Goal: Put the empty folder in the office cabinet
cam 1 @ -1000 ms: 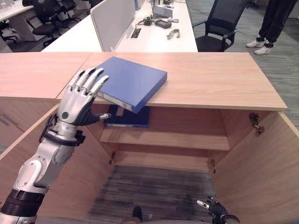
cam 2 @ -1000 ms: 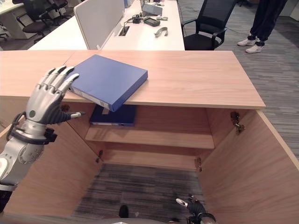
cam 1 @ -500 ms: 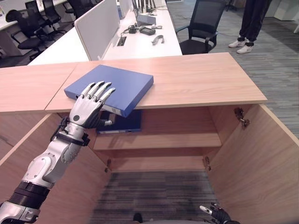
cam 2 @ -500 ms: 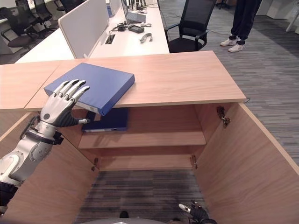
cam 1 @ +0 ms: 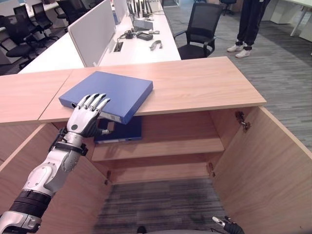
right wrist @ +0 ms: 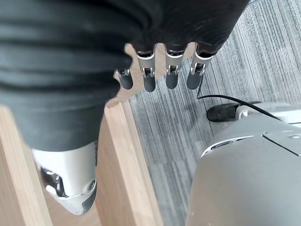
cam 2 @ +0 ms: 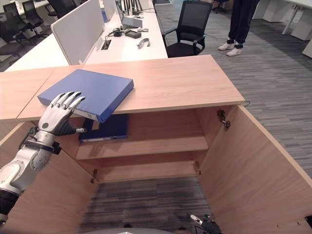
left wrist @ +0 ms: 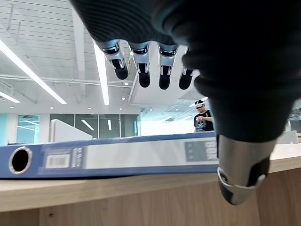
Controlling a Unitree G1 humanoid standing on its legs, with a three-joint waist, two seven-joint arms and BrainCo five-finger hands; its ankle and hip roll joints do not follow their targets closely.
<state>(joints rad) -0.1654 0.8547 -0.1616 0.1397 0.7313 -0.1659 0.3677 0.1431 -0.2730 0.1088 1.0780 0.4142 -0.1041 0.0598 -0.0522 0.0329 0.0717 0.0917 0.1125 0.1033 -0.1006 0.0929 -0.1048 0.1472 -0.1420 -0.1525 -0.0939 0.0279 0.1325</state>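
Observation:
The blue folder (cam 1: 108, 95) has a plain top side (cam 1: 116, 87) showing, so when I pick it up I should expect a white label hidden on its bottom side.
A blue folder (cam 1: 109, 92) lies flat on the wooden cabinet top (cam 1: 204, 83), one corner hanging over the front edge. My left hand (cam 1: 83, 122) is open at the folder's near side: straight fingers (left wrist: 141, 70) reach over its spine (left wrist: 127, 157) and the thumb points under the overhang. I cannot tell whether the fingers touch it. My right hand (cam 1: 226, 226) hangs low by the floor, fingers (right wrist: 171, 70) relaxed and holding nothing.
The cabinet stands open, with a door swung out on the right (cam 1: 273, 165) and on the left (cam 1: 29, 161). A second blue folder (cam 1: 122, 132) lies at the left of the shelf (cam 1: 165, 146). Behind are a white desk (cam 1: 136, 44), a black chair (cam 1: 200, 29) and a standing person (cam 1: 248, 24).
The whole view has shifted, so the camera moved. My left hand went from the folder's left corner along its near side and sank lower, thumb now under the overhang. The folder lies as before.

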